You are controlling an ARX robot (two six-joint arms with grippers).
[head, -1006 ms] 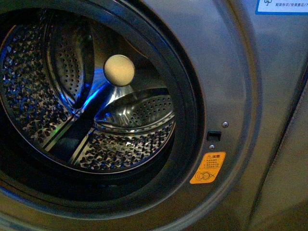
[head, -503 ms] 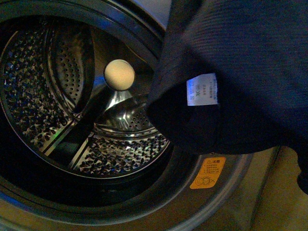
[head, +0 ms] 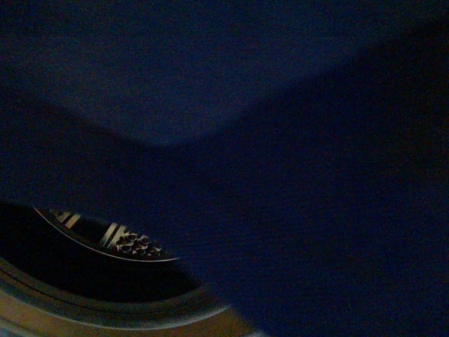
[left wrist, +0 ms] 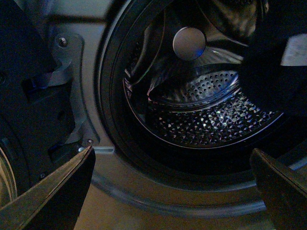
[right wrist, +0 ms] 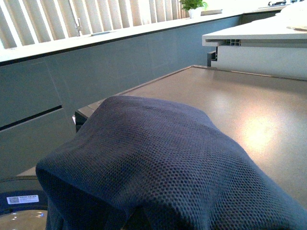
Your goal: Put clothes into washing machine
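The clothes will hang a loose tail over the port's rim when I carry them in, because their lower edge hangs slack across the port.
The dark navy clothes fill almost the whole front view, hanging close before the camera. Only a sliver of the washing machine's steel drum and dark rim shows at the lower left. In the left wrist view the washing machine's round port is open, with the perforated drum behind it and the clothes with a white label hanging at its far side. My left gripper is open and empty, below the port's rim. In the right wrist view the knit clothes drape over my right gripper and hide its jaws.
The open door's hinge and dark inner panel stand beside the port in the left wrist view. A round knob sits at the back of the drum. The right wrist view shows the machine's flat grey top and a wall with blinds.
The clothes have swung in from the right and now cover nearly the whole front view. A second ago the port showed clear, with no cloth in sight.
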